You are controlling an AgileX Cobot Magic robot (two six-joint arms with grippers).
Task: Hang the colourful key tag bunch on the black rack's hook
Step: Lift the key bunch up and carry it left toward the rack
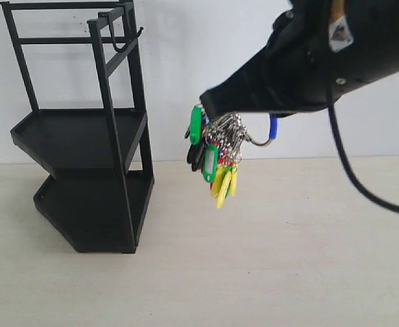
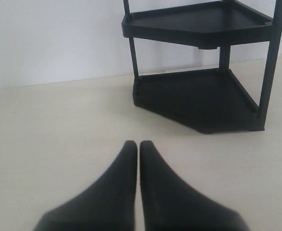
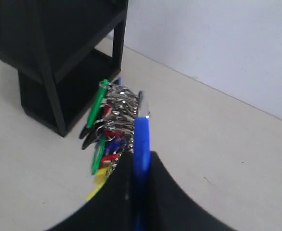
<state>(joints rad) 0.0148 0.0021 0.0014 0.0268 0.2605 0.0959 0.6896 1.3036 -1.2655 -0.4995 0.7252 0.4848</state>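
The key tag bunch is hanging lower than the rack's hook, so the robot's right gripper should move back and lift the key tag bunch's loop to the hook's height before hanging it.
The colourful key tag bunch hangs in mid-air to the right of the black rack, held up by my right gripper. In the right wrist view the gripper is shut on the bunch's blue loop, with green, red, yellow and black tags dangling beyond it. The hook curves out from the rack's top bar, well left of and above the bunch. My left gripper is shut with nothing in it, low over the table, facing the rack's lower trays.
The rack stands at the back left on a pale table against a white wall. A black cable trails from the right arm down to the right edge.
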